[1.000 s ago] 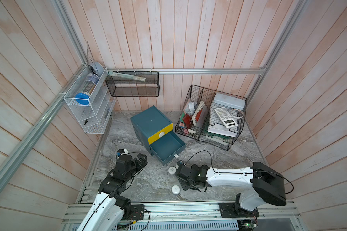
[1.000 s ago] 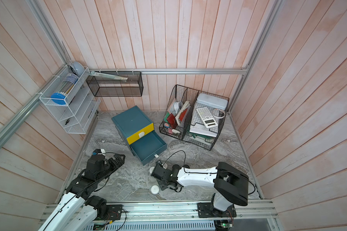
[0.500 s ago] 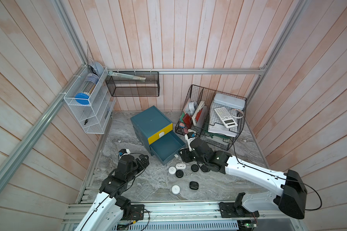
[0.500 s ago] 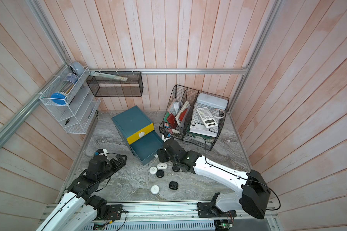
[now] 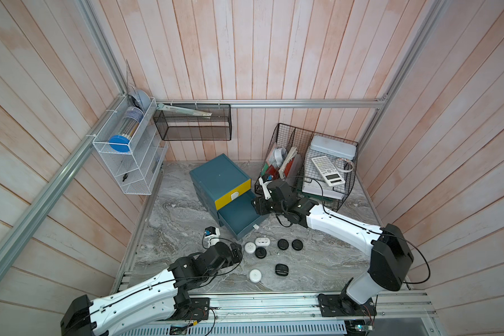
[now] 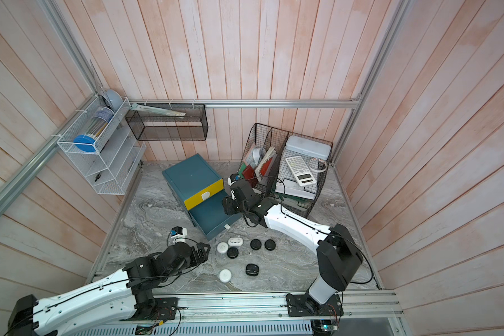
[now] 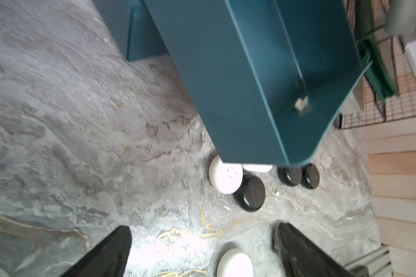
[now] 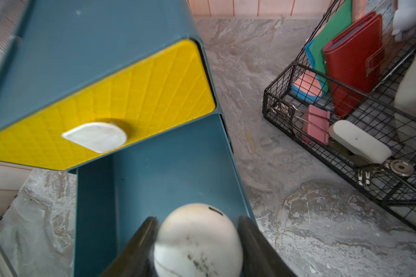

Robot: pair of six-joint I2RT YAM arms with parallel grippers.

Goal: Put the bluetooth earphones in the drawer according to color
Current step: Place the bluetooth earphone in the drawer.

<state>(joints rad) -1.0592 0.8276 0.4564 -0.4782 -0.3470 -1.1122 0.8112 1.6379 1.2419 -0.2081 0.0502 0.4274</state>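
Note:
My left gripper keeps going toward the white case [image 5: 255, 275] nearest the metal rail, which lies clear of the other cases, and closes around its sides.
The teal drawer chest [image 5: 218, 177] stands at the back middle, its yellow top drawer [image 8: 130, 96] closed and a teal drawer [image 5: 239, 215] pulled out. My right gripper [image 8: 198, 220] is shut on a white earphone case [image 8: 197, 239] held above the open drawer's inside [image 8: 166, 167]; in both top views it [image 6: 227, 206] sits at that drawer's right wall. On the marble in front lie three white cases [image 5: 250, 247] [image 5: 262, 241] [image 5: 255, 275] and several black ones [image 5: 282, 244]. My left gripper [image 7: 201, 230] is open well above the table, with nothing between its fingers and a white case [image 7: 235, 263] still well below, untouched.
A black wire-mesh organiser [image 5: 346, 186] with a calculator [image 5: 328, 170], folders and a box stands right of the chest, close behind my right arm. A white wire shelf [image 5: 134, 163] hangs on the left wall, a black mesh basket [image 5: 192, 125] on the back wall. A metal rail [image 5: 274, 302] runs along the front.
My right arm has carried the white case from the front of the table back to above the open drawer. My left gripper has moved right, toward the cases on the table.

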